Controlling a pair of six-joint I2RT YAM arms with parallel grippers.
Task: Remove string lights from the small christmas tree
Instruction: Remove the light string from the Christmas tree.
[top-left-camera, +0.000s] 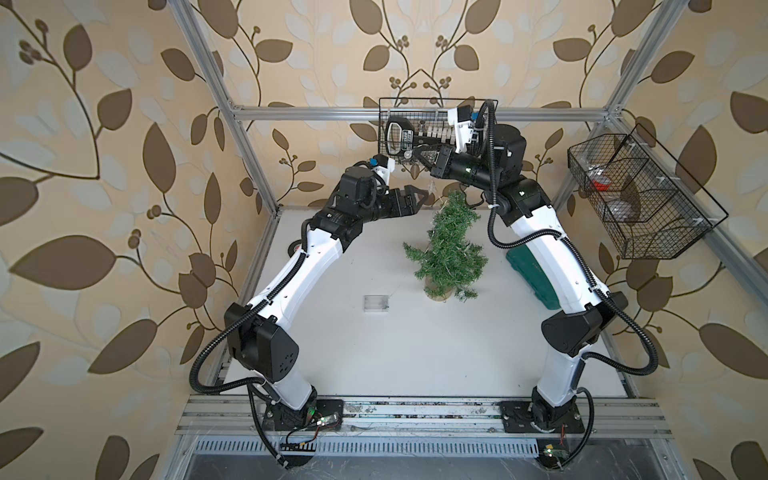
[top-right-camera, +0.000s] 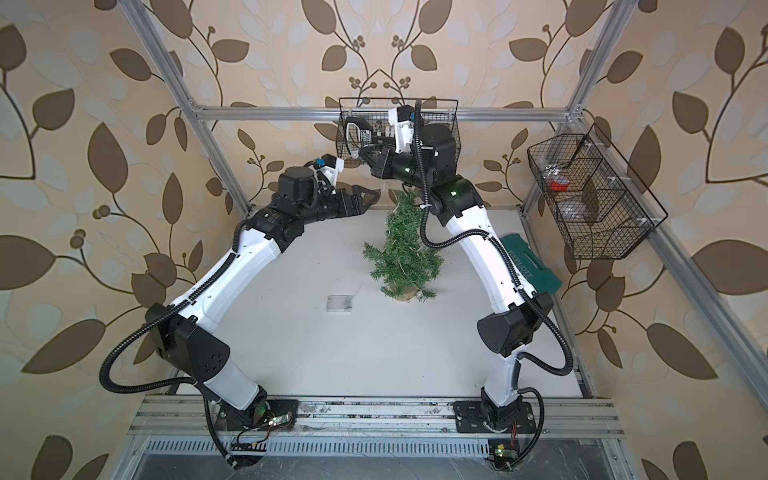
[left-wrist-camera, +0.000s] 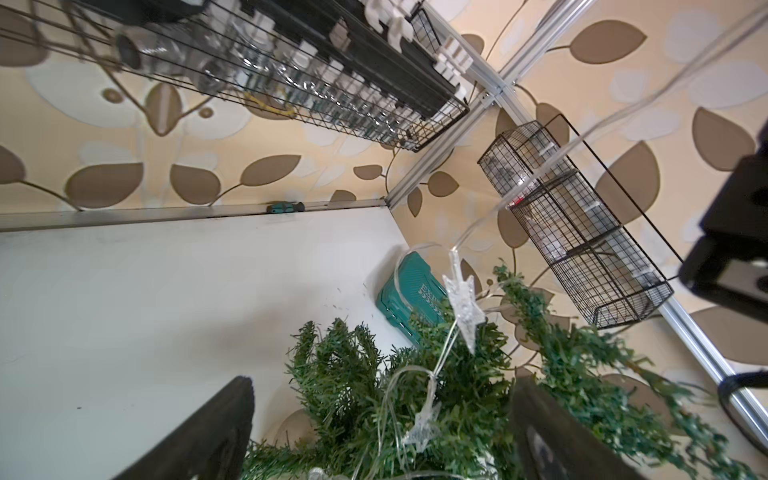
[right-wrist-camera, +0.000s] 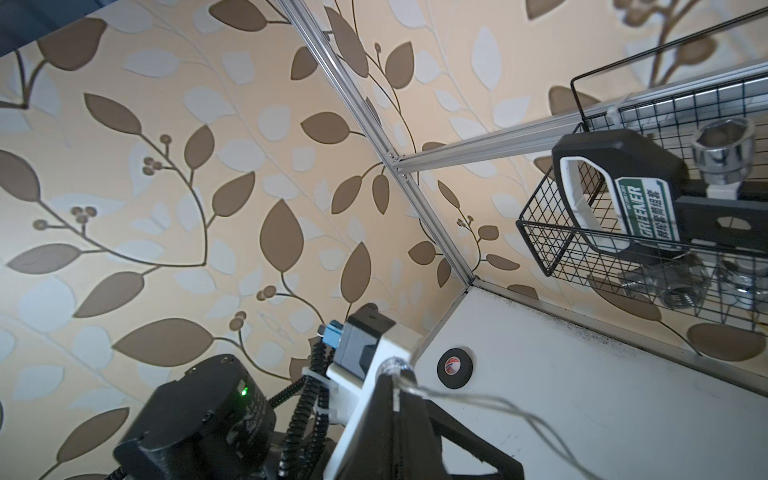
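My gripper will pull, and the string lights (left-wrist-camera: 462, 302) will trail away limp and leave the tree standing, because slack wire loops (left-wrist-camera: 389, 396) hang over the branches.
The small christmas tree (top-left-camera: 446, 249) (top-right-camera: 401, 253) stands upright on the white table. The string lights (left-wrist-camera: 463, 303), a thin clear wire with clear star lights, are draped through its branches (left-wrist-camera: 340, 374). Their clear battery box (top-left-camera: 376, 302) (top-right-camera: 339, 302) lies on the table left of the tree. My right gripper (top-left-camera: 409, 154) (right-wrist-camera: 392, 374) is raised above and behind the treetop, shut on the string lights, and the wire (right-wrist-camera: 478, 399) trails from its tips. My left gripper (top-left-camera: 419, 195) (left-wrist-camera: 382, 436) is open, just left of the treetop, with branches and a star light showing between its fingers.
A wire basket (top-left-camera: 436, 104) of sockets hangs on the back rail just behind my right gripper. A second wire basket (top-left-camera: 636, 199) hangs on the right rail. A green case (top-left-camera: 528, 270) lies under my right arm. A black tape roll (right-wrist-camera: 455, 368) lies near the back left corner.
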